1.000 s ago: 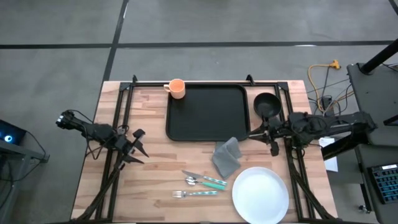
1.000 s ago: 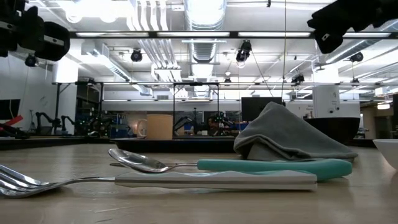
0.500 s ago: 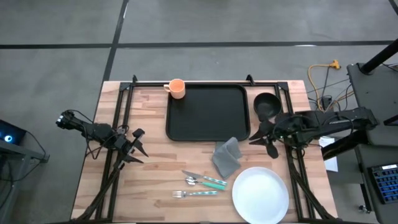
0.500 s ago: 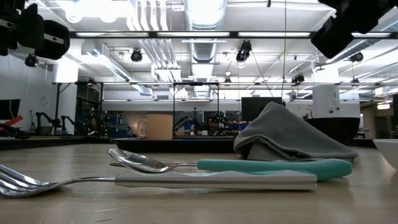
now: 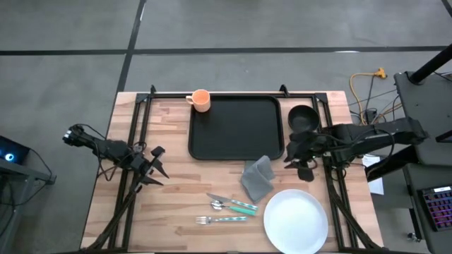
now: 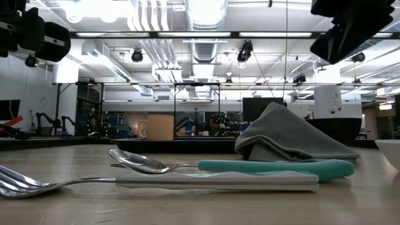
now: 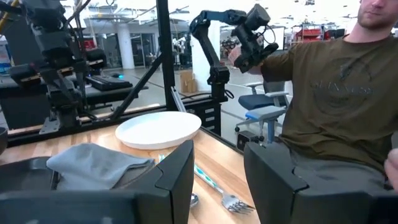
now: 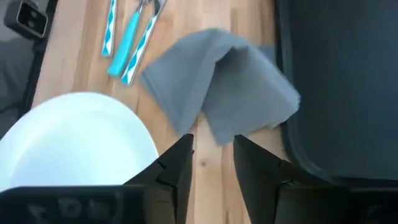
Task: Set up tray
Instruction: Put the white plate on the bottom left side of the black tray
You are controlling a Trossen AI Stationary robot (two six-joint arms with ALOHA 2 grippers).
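Observation:
The white plate's rim is clear of the grey napkin. My right gripper should keep going down toward that rim until its fingers are on both sides of it, then close.
The black tray lies at the table's far middle and holds one thing. An orange cup stands at its far left corner and a black bowl on the table to its right. A crumpled grey napkin lies just in front of the tray, near its right corner. A white plate lies near the front edge. My right gripper hovers open between bowl and plate, right of the napkin. My left gripper is open and empty at the table's left.
A spoon, a knife and a fork with teal-and-white handles lie left of the plate, near the front edge. A dark frame runs along the table's sides and back. A person sits beyond the table's near edge in the left wrist view.
My right gripper has moved down toward the table, opening a little wider. Nothing on the table has moved.

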